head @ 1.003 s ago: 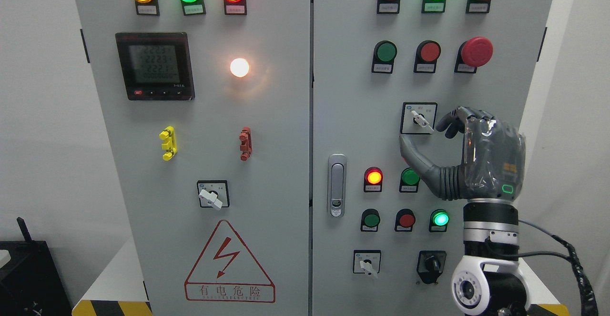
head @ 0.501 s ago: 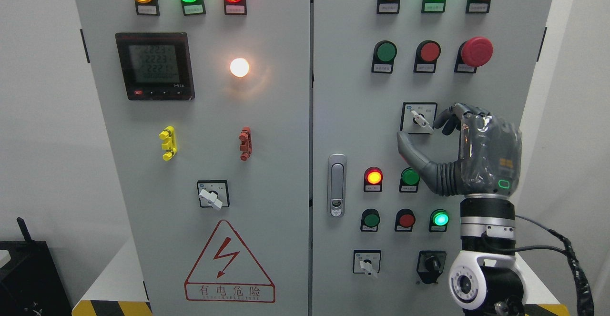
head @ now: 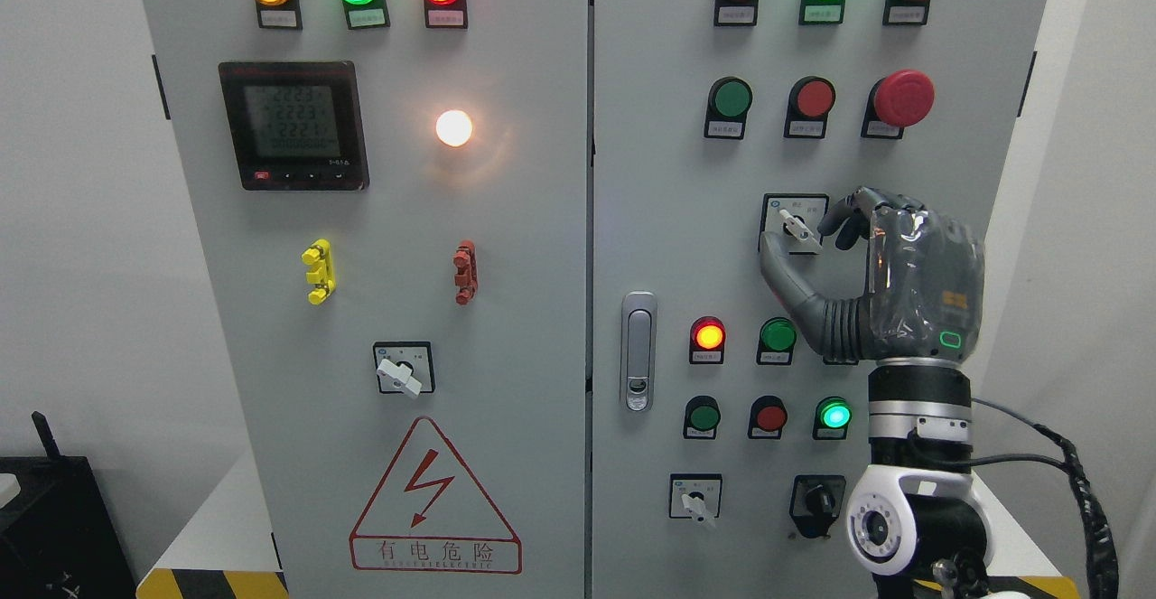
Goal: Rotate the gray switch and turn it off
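I expect the gray rotary switch [head: 797, 224] to swing only as far as upright and stay there when I turn it, because the white handle [head: 802, 230] slants across its plate.
The gray rotary switch [head: 797, 226] sits on its square black-framed plate on the right cabinet door, with its white handle pointing down and to the right. My right hand [head: 802, 232] comes up from the lower right with its fingers curled toward the thumb. Its thumb [head: 773, 260] lies over the plate's lower left corner, and its curled fingers [head: 847, 218] are just right of the knob. The handle lies between thumb and fingers with small gaps on both sides. The left hand is out of view.
Two similar gray switches sit at the left door's lower middle [head: 398, 373] and the right door's bottom [head: 695, 501], next to a black selector [head: 817, 500]. Below my hand are lit red [head: 708, 336] and green [head: 834, 416] lamps, and above it a red mushroom button [head: 903, 96]. A door latch [head: 638, 350] stands to the left.
My right hand has risen and moved left toward the switch. The thumb now overlaps the plate's corner and the fingers have come closer to the knob. The switch handle has not turned.
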Available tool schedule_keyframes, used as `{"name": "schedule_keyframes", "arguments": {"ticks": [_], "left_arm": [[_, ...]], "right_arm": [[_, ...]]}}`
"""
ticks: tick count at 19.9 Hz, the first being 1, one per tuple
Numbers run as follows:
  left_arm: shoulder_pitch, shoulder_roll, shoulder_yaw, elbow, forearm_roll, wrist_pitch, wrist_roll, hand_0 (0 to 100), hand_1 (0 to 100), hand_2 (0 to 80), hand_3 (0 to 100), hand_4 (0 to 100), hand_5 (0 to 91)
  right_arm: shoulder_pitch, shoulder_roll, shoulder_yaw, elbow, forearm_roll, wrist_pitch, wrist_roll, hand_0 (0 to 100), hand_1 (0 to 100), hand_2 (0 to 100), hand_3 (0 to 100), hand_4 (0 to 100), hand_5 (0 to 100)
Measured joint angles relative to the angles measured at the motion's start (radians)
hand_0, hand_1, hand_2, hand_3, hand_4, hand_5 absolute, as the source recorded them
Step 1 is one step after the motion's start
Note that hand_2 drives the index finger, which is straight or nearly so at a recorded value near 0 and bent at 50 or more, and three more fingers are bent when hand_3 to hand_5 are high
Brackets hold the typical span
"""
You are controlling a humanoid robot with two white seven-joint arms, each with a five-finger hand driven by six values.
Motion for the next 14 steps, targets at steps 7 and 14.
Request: {"name": "schedule_keyframes", "arguments": {"ticks": [7,14], "left_arm": [[0.000,0.000,0.000,0.000,0.000,0.000,0.000,12,39,0.0,0,0,0.0],[0.000,0.000,0.000,0.000,0.000,0.000,0.000,12,39,0.0,0,0,0.0]], "right_arm": [[-0.001,0.000,0.000,0.006,0.000,0.005,-0.002,22,32,60,76,72,83],[-0.002,0.001,0.000,0.010,0.000,0.015,-0.006,21,33,61,76,72,83]]}}
